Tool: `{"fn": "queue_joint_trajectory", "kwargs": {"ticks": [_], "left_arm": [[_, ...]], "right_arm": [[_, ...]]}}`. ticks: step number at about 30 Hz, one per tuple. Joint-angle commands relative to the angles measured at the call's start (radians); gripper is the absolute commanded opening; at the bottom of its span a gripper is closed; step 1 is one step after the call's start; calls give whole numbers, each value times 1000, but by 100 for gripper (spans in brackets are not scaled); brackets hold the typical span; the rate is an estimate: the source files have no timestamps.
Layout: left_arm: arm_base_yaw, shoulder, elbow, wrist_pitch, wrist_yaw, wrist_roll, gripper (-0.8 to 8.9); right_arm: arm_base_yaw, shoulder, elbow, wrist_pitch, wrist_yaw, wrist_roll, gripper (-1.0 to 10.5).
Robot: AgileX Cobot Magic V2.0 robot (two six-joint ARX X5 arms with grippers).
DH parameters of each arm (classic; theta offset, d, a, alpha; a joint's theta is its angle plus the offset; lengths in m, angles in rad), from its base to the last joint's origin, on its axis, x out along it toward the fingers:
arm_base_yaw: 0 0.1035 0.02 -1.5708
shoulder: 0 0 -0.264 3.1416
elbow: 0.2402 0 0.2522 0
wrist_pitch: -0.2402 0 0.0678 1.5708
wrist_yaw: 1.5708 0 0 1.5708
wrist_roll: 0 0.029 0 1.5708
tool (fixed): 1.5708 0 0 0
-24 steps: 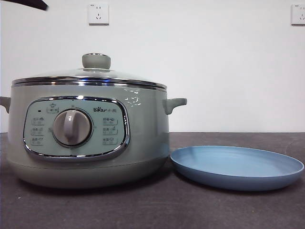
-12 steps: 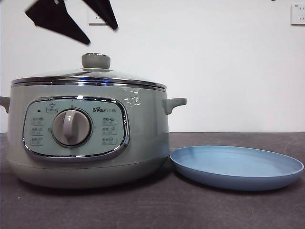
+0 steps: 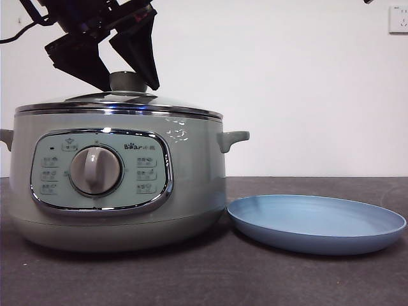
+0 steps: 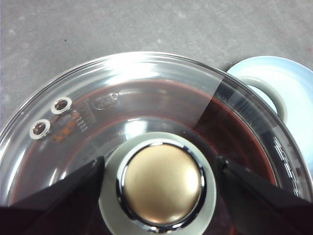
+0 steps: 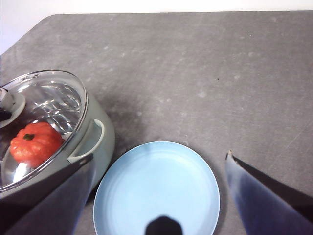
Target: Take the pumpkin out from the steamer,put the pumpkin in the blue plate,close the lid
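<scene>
The orange-red pumpkin (image 5: 37,145) rests stem (image 5: 29,137) up on a squat body, so it will stay upright when I lower it into the blue plate.
The sage-green steamer (image 3: 121,182) stands at the left with its glass lid (image 3: 121,102) on. My left gripper (image 3: 127,81) is open, its jaws either side of the lid's knob (image 4: 160,187) without closing on it. The orange-red pumpkin (image 5: 35,143) lies inside the steamer, seen through the glass in the right wrist view. The blue plate (image 3: 317,223) sits empty to the right of the steamer. My right gripper (image 5: 159,196) is open, high above the plate (image 5: 156,191) and the steamer's right side (image 5: 100,139).
A dark grey table (image 3: 204,280) carries everything. The steamer's side handle (image 3: 233,138) juts toward the plate. White wall with a socket (image 3: 398,19) behind.
My left gripper has come down from the top left corner and now straddles the lid's knob. The steamer, lid and plate have not moved.
</scene>
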Motion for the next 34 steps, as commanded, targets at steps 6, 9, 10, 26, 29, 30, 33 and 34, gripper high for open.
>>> {"fn": "queue_joint_trajectory", "kwargs": {"ticks": [6,9,10,26,29,30,33,34], "left_arm": [[-5,5,2,-6,2,55,-19],[-5,5,2,-5,1,61,-8],[-5,5,2,-4,0,61,-8],[-5,-232,34,-17,-53,53,-8],[-4,-313,34,-32,-114,53,-8],[-4,-342,34,-41,-136,53,-8],[-4,-419,34,-72,-190,53,-8],[-4,-444,34,-85,-210,53,-8]], "right_arm": [[3,0,3,3,-1,5,442],[3,0,3,3,-1,6,442],[3,0,3,3,0,6,442],[28,54,3,39,-191,33,436],[88,99,4,72,-210,42,436],[116,117,5,87,-209,43,436],[199,181,21,126,-206,43,436],[229,209,35,131,-201,43,437]]}}
